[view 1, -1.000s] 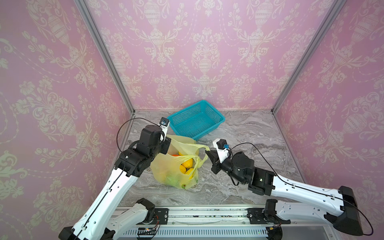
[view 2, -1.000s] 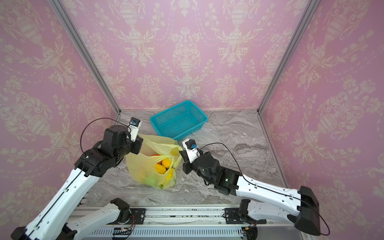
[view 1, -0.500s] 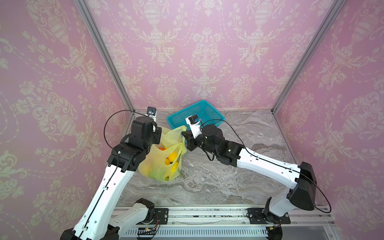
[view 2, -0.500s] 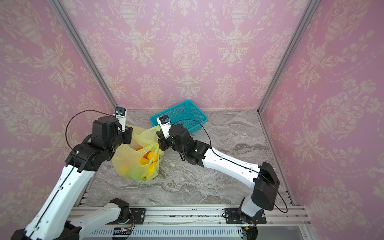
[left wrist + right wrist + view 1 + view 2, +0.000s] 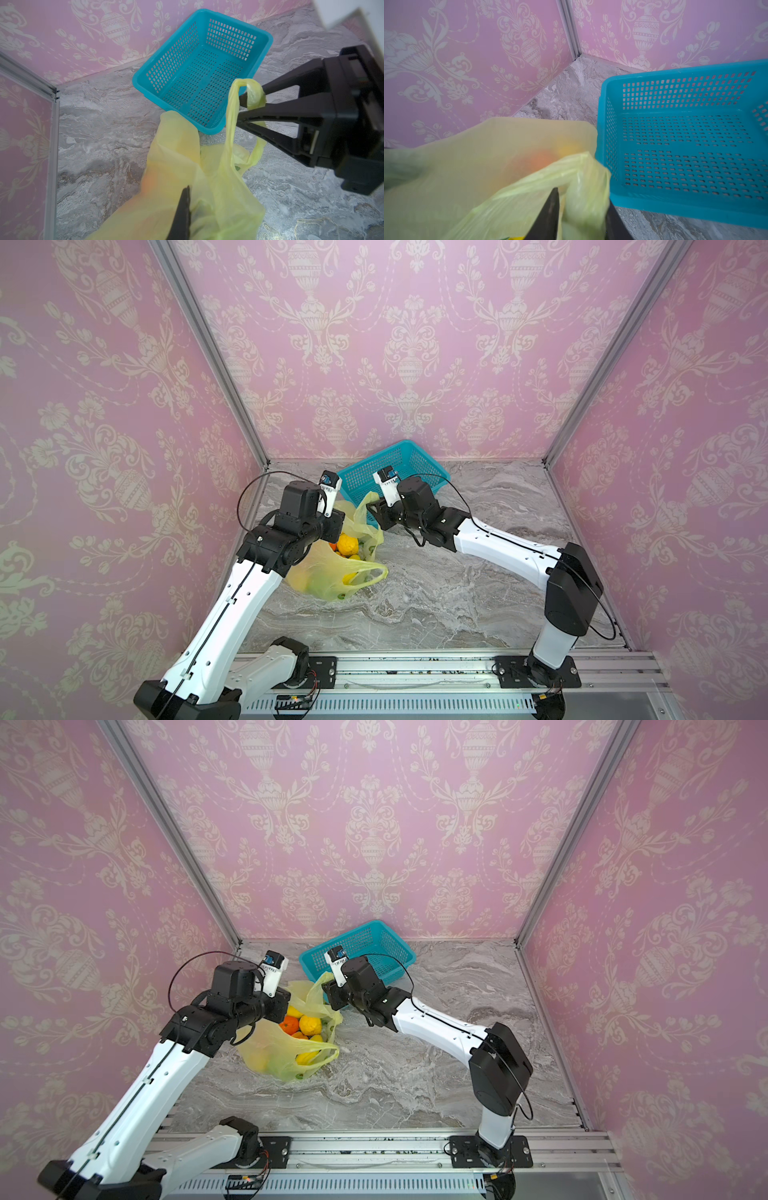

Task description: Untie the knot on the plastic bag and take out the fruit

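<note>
The turquoise basket stands behind the bag close to the back wall, so my right gripper should first leave the bag's loop handle and pull the basket next to the bag.
The plastic bag lies on the marble floor with its mouth open. No knot shows; its handles hang apart. Fruit shows inside: an orange, a yellow citrus and a yellow mango. My left gripper is shut on the bag's left rim. My right gripper stands open at the far side. A folded loop handle lies between its fingers.
A turquoise perforated basket stands empty right behind the bag, near the back wall. Pink papered walls close the left, back and right sides. The left wall corner is close to the bag.
My right arm has swung from the front right to the bag's far side by the basket, and its jaws have parted. The bag has shifted left and back, its mouth now wide.
</note>
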You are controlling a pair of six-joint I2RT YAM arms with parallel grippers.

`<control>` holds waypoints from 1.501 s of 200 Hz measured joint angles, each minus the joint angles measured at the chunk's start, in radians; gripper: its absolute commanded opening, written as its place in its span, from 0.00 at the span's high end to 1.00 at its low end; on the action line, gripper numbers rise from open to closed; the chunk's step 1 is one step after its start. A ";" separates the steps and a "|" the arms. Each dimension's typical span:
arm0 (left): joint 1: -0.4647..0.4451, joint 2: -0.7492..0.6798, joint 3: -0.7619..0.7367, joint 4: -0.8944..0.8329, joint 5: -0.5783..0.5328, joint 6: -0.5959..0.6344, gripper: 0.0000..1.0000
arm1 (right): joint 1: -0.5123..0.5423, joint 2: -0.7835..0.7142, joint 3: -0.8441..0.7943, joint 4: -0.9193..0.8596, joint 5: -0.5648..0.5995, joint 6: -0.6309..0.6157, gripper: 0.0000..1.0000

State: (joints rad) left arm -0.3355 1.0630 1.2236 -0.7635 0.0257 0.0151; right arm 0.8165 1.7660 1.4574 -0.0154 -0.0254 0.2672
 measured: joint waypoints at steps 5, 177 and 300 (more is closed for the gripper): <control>0.000 0.000 0.000 0.000 0.008 -0.002 1.00 | -0.005 -0.005 -0.002 0.002 -0.006 -0.005 0.42; 0.096 0.026 -0.003 0.001 0.048 -0.040 1.00 | -0.337 0.660 0.947 -0.447 -0.050 0.074 0.32; 0.119 0.026 -0.003 0.008 0.086 -0.055 1.00 | -0.336 0.822 1.053 -0.755 0.066 -0.073 0.30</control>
State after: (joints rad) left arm -0.2169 1.0885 1.2201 -0.7559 0.1120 -0.0395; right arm 0.4805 2.5885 2.5107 -0.7700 0.0410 0.1940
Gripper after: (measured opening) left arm 0.047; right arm 0.706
